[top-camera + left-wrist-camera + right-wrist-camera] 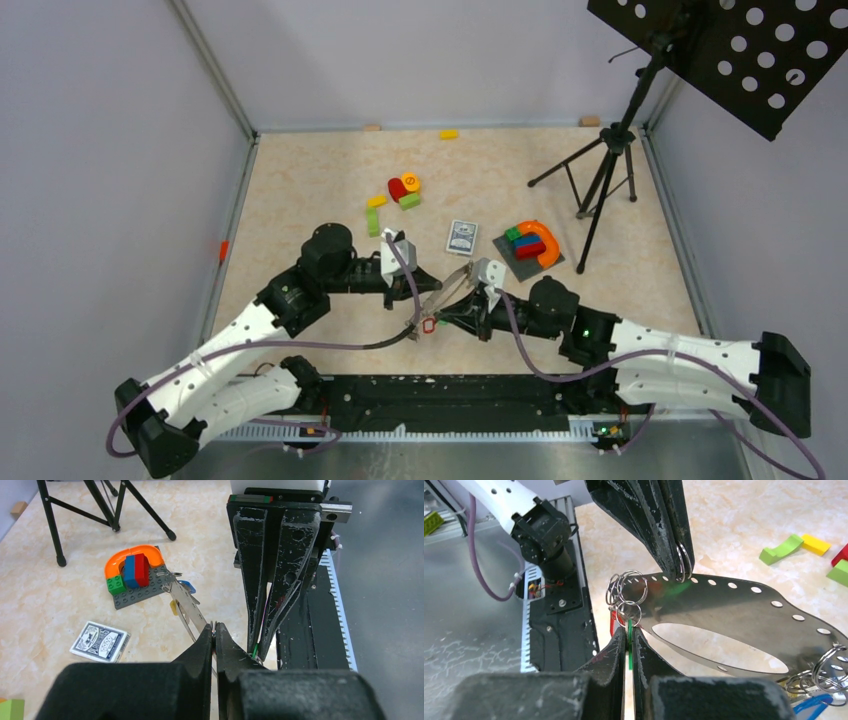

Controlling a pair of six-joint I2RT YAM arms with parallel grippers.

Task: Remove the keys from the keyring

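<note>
A split ring [684, 566] along the keyring's edge is in my left gripper, away from the green tag's rings [628, 611], so the gripper should open, move back and come to those rings.
The keyring [734, 607] is a wide flat grey metal loop with holes along its rim, held up between the two arms [455, 278]. My left gripper [214, 630] is shut on a small split ring [681, 562] at the loop's edge. My right gripper [629, 637] is shut on the green tag [629, 645] of one key, just below a cluster of small rings [626, 592]. A red tag [428, 325] hangs beside it. Keys with a blue tag [187, 586] and a yellow tag [173, 607] hang at the loop's far end.
A playing-card box [461, 237] lies behind the grippers. A grey baseplate [510, 262] with an orange arch [545, 240] and blocks sits to its right, near a black tripod [600, 180]. Loose toy blocks [400, 192] lie further back. The arms' black base rail [450, 395] runs along the near edge.
</note>
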